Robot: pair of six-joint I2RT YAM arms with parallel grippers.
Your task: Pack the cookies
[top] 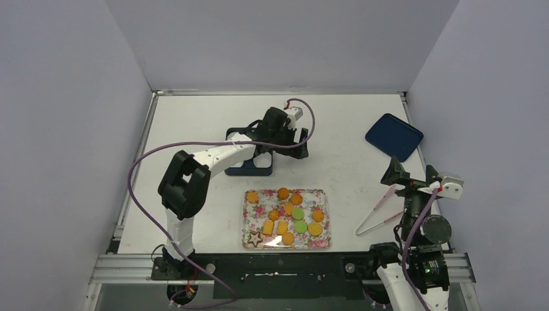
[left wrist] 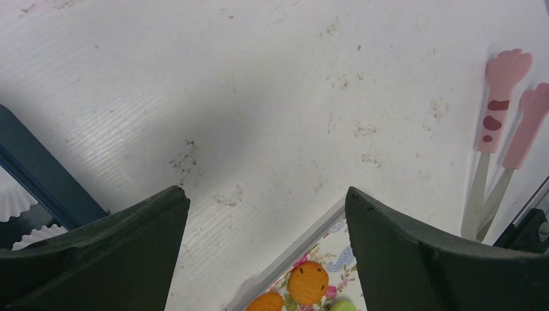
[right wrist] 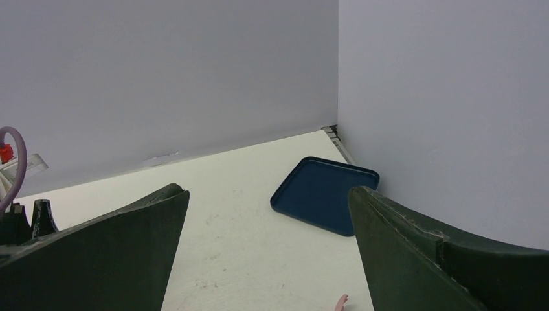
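I should pull my left gripper back out of the way while my right gripper picks up the pink tongs (top: 377,208) on the right side of the table, because my left arm reaches over the dark blue box (top: 251,170).
The cookies (top: 298,212) lie on a floral tray (top: 322,241) at the near middle of the table: orange rounds, two green rounds, orange squares and a whitish star with a brown edge (top: 256,238). My left gripper (top: 296,146) is open and empty, hovering beyond the tray beside a dark blue box (top: 252,170). In the left wrist view the gripper (left wrist: 265,194) is over bare table, with the tray corner and two orange cookies (left wrist: 307,282) just below. My right gripper (top: 411,173) is open and empty at the right; the right wrist view shows it (right wrist: 268,191) apart from everything.
Pink paw-tipped tongs (top: 379,210) lie right of the tray and show in the left wrist view (left wrist: 498,129). A dark blue lid (top: 393,136) lies at the far right, also in the right wrist view (right wrist: 324,194). White paper cups (left wrist: 13,197) sit in the blue box (left wrist: 45,184).
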